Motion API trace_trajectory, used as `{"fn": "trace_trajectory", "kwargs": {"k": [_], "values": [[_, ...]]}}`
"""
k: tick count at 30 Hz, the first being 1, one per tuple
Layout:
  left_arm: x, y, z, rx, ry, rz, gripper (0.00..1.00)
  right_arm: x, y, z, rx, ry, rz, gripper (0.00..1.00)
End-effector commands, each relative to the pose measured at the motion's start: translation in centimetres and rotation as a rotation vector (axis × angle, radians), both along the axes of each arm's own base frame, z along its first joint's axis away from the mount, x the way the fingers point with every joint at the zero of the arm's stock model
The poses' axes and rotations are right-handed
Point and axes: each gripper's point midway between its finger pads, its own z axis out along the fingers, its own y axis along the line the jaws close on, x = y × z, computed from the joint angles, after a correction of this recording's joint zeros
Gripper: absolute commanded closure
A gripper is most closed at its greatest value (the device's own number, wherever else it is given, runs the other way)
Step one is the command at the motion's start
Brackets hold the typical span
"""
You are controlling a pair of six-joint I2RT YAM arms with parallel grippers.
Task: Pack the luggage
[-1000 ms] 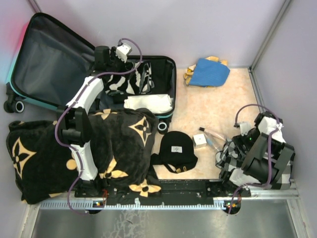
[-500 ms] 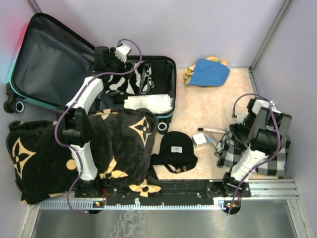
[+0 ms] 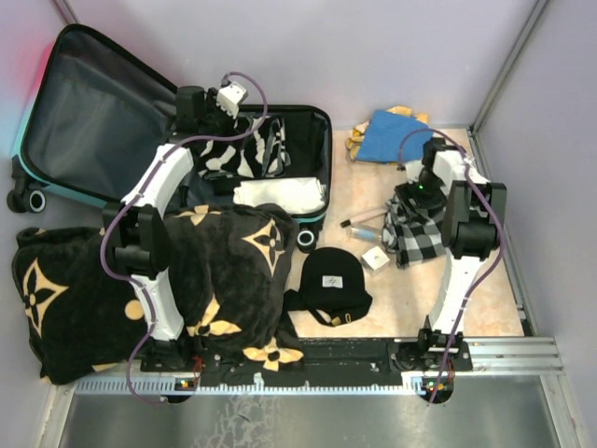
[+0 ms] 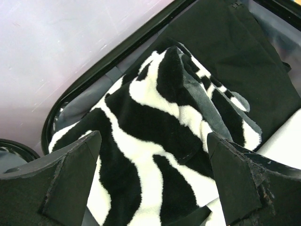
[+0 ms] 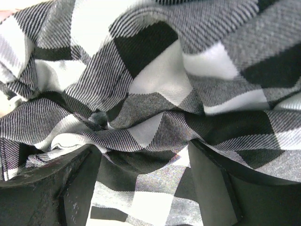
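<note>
Next, I take the cloth's end [image 3: 394,226] closest to the luggage with my left gripper to help spread the cloth before packing, because the plaid cloth lies bunched [image 3: 409,203] under my right gripper.
The luggage [image 3: 317,126] lies open at the far left, its grey-lined lid [image 3: 89,112] tilted back. A zebra-print fabric [image 3: 238,154] and a white item [image 3: 280,194] lie in its base. My left gripper [image 3: 207,126] hovers open over the zebra-print fabric [image 4: 141,94], and its jaws [image 4: 153,139] stand wide with nothing gripped. My right gripper [image 3: 418,191] has its fingers apart at a black-and-white plaid cloth [image 3: 415,233] on the table, right of the luggage. In the right wrist view the plaid cloth [image 5: 164,70] is bunched between the gripper's [image 5: 141,150] fingers.
A big black blanket with tan flowers [image 3: 84,289] lies at the near left, under the left arm. A black cap [image 3: 334,278], a small white box [image 3: 376,259] and a thin tube [image 3: 359,222] lie mid-table. A blue cloth [image 3: 396,135] rests on yellow fabric at the back.
My right arm has swung from the near right corner toward the back and left, carrying the plaid cloth with it. The left arm has not moved.
</note>
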Motion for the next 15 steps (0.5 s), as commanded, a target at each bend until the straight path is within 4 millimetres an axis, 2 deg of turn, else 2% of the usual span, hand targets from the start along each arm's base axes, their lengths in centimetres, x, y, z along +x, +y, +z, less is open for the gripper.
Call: {"fn": "trace_trajectory", "kwargs": {"k": [1,4,7,11,15], "values": [[-1.9,-2.3,1.9,-0.002,-0.012,-0.082,0.01,5.5,7.6,-2.7,0.186,-0.123,0.128,0.26],[-3.1,-4.3,1.7,0.002,0.000,-0.138,0.00,5.2,10.2,-1.9,0.239,-0.124,0.148,0.24],[-5.1,-7.4,1.1,-0.025,0.046,-0.220,0.00,4.9,11.4,-0.3,0.289,-0.136,0.161,0.24],[-8.8,-13.2,0.0,-0.065,0.121,-0.350,0.01,3.3,11.0,2.0,0.288,-0.150,0.246,0.23],[-12.8,-20.2,-0.8,-0.149,0.222,-0.496,0.01,2.8,10.5,6.2,0.333,-0.212,0.261,0.17]]}}
